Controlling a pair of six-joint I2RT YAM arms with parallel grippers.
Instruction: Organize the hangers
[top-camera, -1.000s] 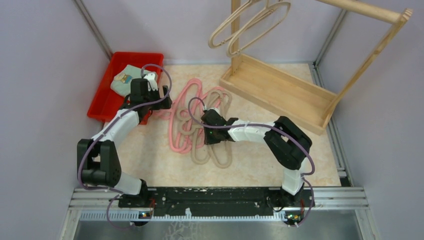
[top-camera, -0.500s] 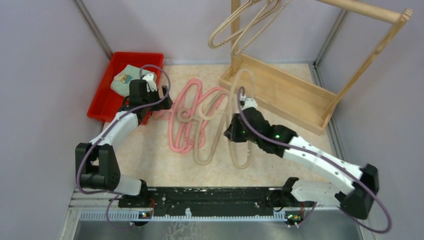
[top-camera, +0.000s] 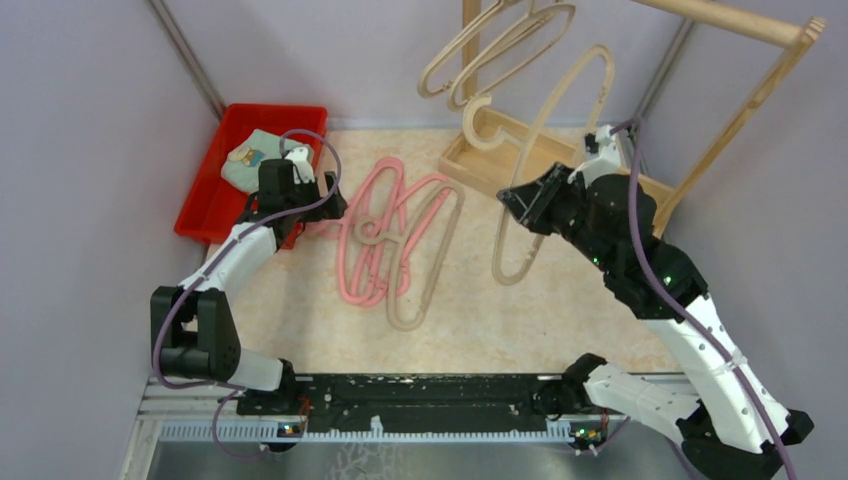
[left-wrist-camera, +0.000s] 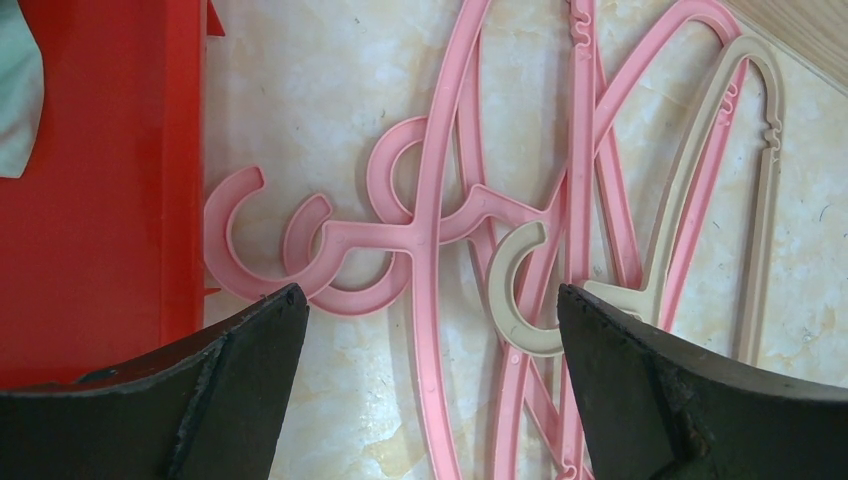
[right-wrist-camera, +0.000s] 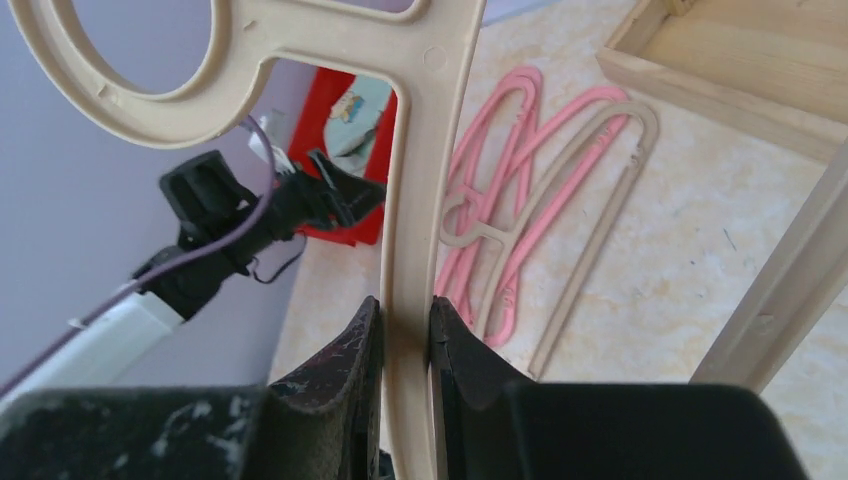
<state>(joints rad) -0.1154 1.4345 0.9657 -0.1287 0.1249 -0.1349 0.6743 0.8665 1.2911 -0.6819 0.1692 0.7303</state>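
My right gripper keeps lifting until the beige hanger's hook (top-camera: 468, 121) rests on open rail (top-camera: 715, 15) next to the hung hangers. The hook is clear of the fingers, and that part of the rail is open.
My right gripper (top-camera: 522, 205) is shut on a beige hanger (top-camera: 560, 130) and holds it in the air beside the wooden rack, hook toward the rack's post. In the right wrist view the fingers (right-wrist-camera: 350, 350) clamp its long shoulder bar, below the hook's neck (right-wrist-camera: 410, 200). Two beige hangers (top-camera: 480, 50) hang on the rack's rail. Pink hangers (top-camera: 375, 225) and one beige hanger (top-camera: 430, 255) lie tangled on the table. My left gripper (top-camera: 325, 205) is open and empty just left of the pile; its view shows pink hooks (left-wrist-camera: 300, 250) and a beige hook (left-wrist-camera: 520, 290) between the fingers.
A light wooden rack (top-camera: 560, 180) with a tray base stands at the back right; its top rail (top-camera: 740, 25) runs overhead. A red bin (top-camera: 215, 190) holding folded cloth sits at the back left, next to my left gripper. Grey walls close in both sides.
My right arm has lifted the beige hanger off the pile and swung it up and right toward the rack. The left arm has stayed put.
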